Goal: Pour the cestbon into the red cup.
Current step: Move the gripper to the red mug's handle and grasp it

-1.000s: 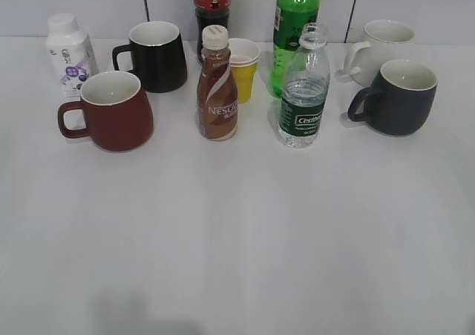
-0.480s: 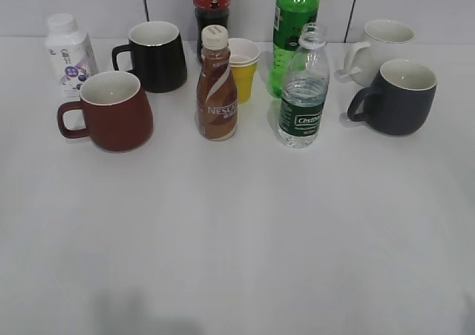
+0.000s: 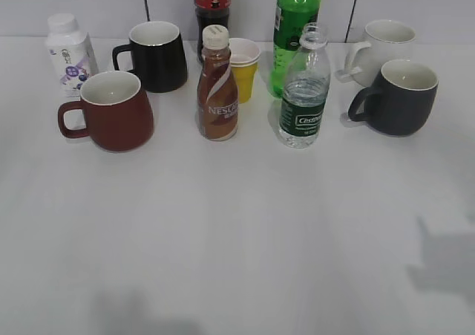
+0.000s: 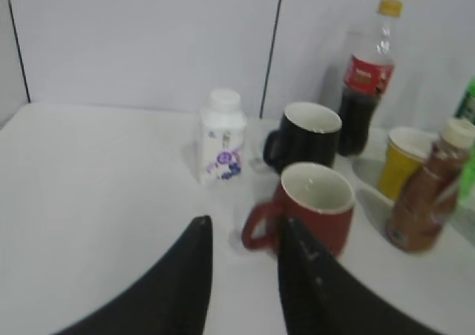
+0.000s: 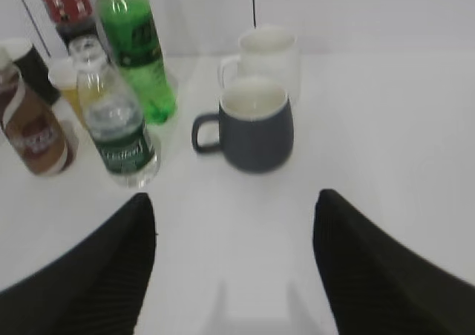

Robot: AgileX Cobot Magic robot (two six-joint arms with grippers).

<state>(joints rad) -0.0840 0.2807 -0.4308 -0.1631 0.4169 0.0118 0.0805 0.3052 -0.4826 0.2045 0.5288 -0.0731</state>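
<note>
Real water will stream from the cestbon into the red cup when the robot pours, because the cestbon's narrow opening (image 3: 315, 30) is open.
The cestbon (image 3: 303, 88), a clear ribbed bottle with a dark green label and no cap, stands upright right of centre; it also shows in the right wrist view (image 5: 115, 127). The red cup (image 3: 113, 111) stands at the left, handle to the left, and shows in the left wrist view (image 4: 312, 206). My left gripper (image 4: 243, 235) is open and empty, short of the cup's handle. My right gripper (image 5: 234, 205) is wide open and empty, above bare table, right of the bottle. Neither gripper shows in the exterior view.
A brown Nescafe bottle (image 3: 217, 86), yellow paper cup (image 3: 243, 67), black mug (image 3: 155, 55), green soda bottle (image 3: 295, 30), cola bottle (image 3: 211, 8), white bottle (image 3: 69, 53), dark grey mug (image 3: 401, 96) and white mug (image 3: 381, 49) crowd the back of the table. A wall stands behind.
A shadow has appeared on the table at the lower right of the exterior view. The objects have not moved.
</note>
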